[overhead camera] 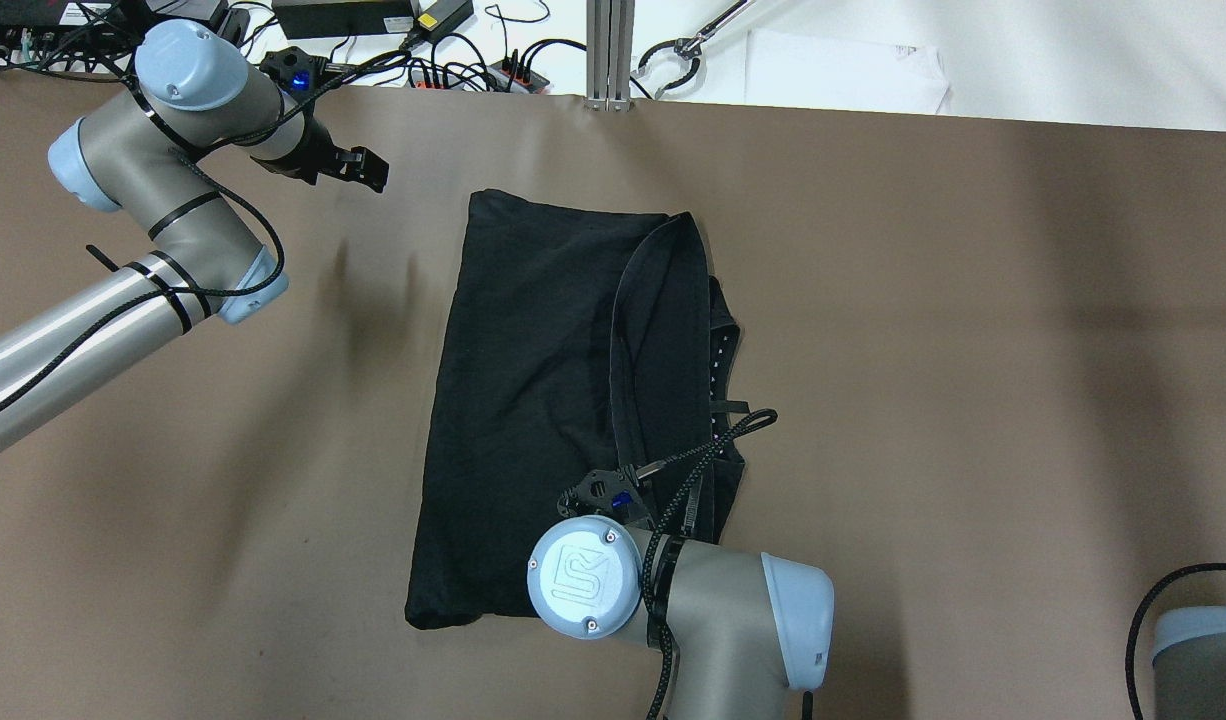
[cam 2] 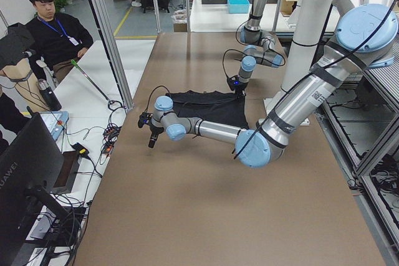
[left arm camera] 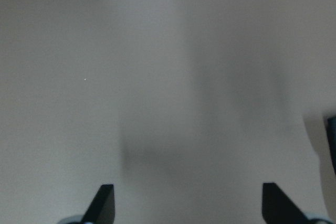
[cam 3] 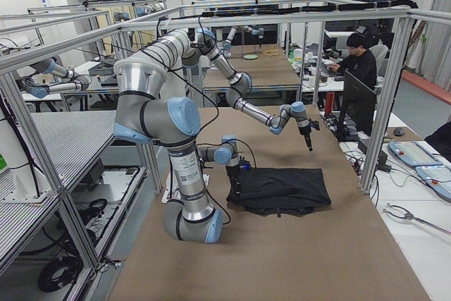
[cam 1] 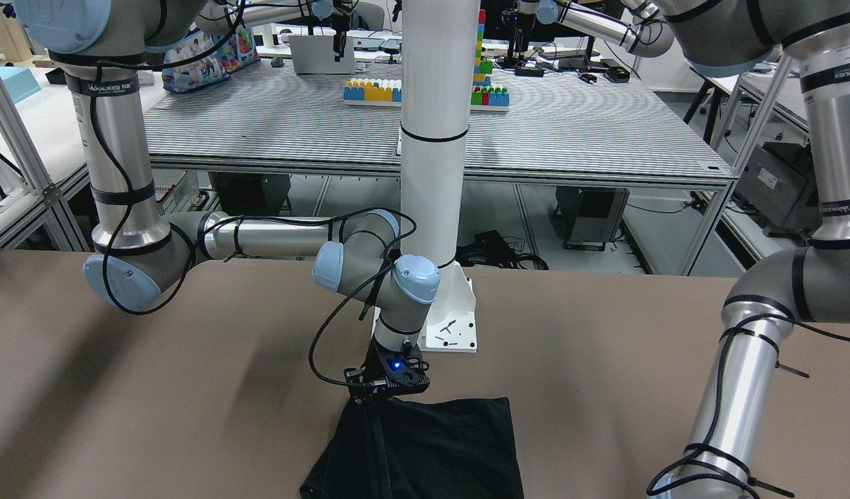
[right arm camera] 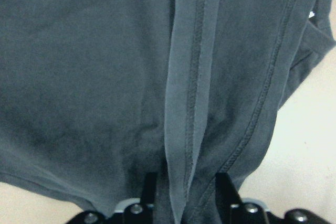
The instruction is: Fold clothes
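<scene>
The black garment's near edge [cam 1: 457, 404] will hang limp and fold over double when the robot lifts and carries it, because creases [cam 1: 372, 429] droop from the robot's right gripper.
The clothes are one black garment [overhead camera: 543, 400] lying on the brown table, partly folded, with a hemmed flap turned over along its right side. My right gripper [overhead camera: 613, 490] sits at the garment's near edge, its fingers apart on either side of that hem. The right wrist view shows the stitched hem strip [right arm camera: 184, 103] running down between the fingers [right arm camera: 226, 187]. In the front-facing view the same gripper [cam 1: 380, 391] is at the cloth's [cam 1: 439, 450] edge, not gripping it. My left gripper [overhead camera: 368, 170] hovers over bare table to the far left of the garment. It is open and empty, its fingertips [left arm camera: 105, 203] wide apart.
The white pillar's base plate [cam 1: 456, 326] stands just behind the garment on the robot's side. Cables and power bricks [overhead camera: 453, 70] and a metal post [overhead camera: 610, 50] line the far table edge. A seated person [cam 2: 53, 35] and a monitor [cam 2: 25, 172] are beyond that edge.
</scene>
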Available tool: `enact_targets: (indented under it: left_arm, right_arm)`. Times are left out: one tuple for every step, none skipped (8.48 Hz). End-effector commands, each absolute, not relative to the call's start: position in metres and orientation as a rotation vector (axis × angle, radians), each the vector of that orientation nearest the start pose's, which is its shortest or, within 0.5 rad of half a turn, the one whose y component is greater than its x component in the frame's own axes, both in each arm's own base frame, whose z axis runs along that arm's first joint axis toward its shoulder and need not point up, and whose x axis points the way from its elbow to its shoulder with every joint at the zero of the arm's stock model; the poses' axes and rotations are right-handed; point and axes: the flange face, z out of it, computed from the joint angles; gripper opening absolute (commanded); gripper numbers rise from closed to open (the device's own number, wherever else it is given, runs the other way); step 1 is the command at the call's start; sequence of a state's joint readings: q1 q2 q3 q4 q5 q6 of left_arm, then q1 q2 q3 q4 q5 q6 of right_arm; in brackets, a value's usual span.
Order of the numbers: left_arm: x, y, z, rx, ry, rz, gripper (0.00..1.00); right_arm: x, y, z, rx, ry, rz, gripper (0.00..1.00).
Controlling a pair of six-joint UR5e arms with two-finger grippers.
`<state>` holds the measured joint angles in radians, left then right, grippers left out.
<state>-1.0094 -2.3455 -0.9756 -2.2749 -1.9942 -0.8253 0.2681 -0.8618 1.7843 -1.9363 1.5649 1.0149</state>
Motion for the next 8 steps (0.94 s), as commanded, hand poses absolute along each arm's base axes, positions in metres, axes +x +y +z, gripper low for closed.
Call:
enact_targets:
  left_arm:
    - [0.358,-0.740,0.377,0.415,0.859,-0.055,1.00]
    - [0.358,-0.740,0.377,0.415,0.859,-0.055,1.00]
    - [0.358,-0.740,0.377,0.415,0.859,-0.055,1.00]
    - [0.358,-0.740,0.377,0.415,0.859,-0.055,1.00]
    - [0.357,-0.740,0.377,0.416,0.859,-0.057,1.00]
    - [0.357,-0.740,0.377,0.416,0.859,-0.057,1.00]
    - [0.357,-0.740,0.377,0.416,0.859,-0.057,1.00]
    - [0.358,-0.740,0.377,0.415,0.859,-0.055,1.00]
  right_arm:
    - [-0.595,-0.297,0.202,0.234,-0.524,-0.286,0.35]
    - [-0.595,-0.296,0.203,0.232,-0.523,-0.286,0.29]
    - [-0.595,-0.296,0.205,0.231,-0.521,-0.286,0.16]
    - [-0.595,-0.296,0.209,0.231,-0.521,-0.286,0.00]
    - [-0.594,-0.297,0.209,0.232,-0.520,-0.285,0.00]
    - [-0.594,-0.297,0.209,0.232,-0.520,-0.286,0.00]
    - [-0.587,-0.297,0.221,0.226,-0.509,-0.284,0.00]
    - [-0.561,-0.293,0.235,0.226,-0.518,-0.281,0.00]
